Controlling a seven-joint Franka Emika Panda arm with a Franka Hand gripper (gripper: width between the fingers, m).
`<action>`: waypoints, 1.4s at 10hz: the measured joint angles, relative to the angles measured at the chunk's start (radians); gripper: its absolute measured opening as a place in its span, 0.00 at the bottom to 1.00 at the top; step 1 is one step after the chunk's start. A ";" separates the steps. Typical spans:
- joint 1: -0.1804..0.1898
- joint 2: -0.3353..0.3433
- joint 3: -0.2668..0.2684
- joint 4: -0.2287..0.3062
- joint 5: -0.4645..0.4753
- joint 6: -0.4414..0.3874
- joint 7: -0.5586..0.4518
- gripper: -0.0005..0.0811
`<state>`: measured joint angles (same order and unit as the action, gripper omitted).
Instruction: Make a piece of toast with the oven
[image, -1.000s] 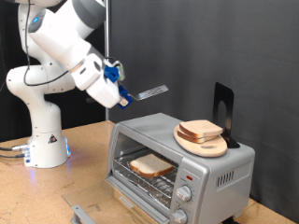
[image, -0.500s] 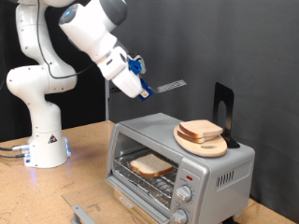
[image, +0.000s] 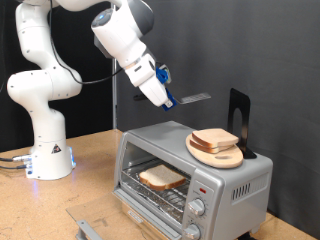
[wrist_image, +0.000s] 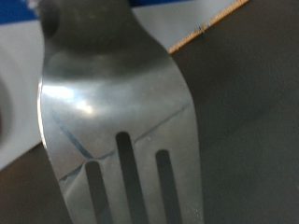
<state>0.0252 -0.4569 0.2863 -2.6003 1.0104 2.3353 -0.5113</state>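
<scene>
My gripper keeps the spatula blade (image: 194, 98) level over the oven's clear top (image: 168, 134) beside the wooden plate and should keep lowering until the spatula rests there, then let go.
The silver toaster oven (image: 232, 184) stands on the table at the exterior view's lower right, its glass door down. A slice of toast (image: 160, 178) lies on the wire rack inside. Two more slices lie on a round wooden plate (image: 215, 155) on the oven's top. My gripper (image: 163, 95) is in the air above the oven's left part, shut on the handle of a metal spatula (image: 196, 98) whose blade points to the exterior view's right. The wrist view is filled by the slotted spatula blade (wrist_image: 117, 112).
A black upright stand (image: 238, 115) rises behind the plate on the oven. The robot's white base (image: 45, 150) stands at the exterior view's left on the wooden table (image: 90, 190). A grey object (image: 85, 228) lies at the table's front edge.
The arm has swung toward the exterior view's right, carrying the spatula further over the oven. The toast and plate have not moved.
</scene>
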 joint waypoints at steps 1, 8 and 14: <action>0.000 0.013 0.007 -0.012 0.000 0.020 0.000 0.45; 0.000 0.131 0.027 -0.025 0.061 0.155 -0.066 0.48; 0.000 0.146 0.021 -0.021 0.094 0.158 -0.102 0.84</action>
<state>0.0252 -0.3108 0.3077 -2.6213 1.1045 2.4932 -0.6128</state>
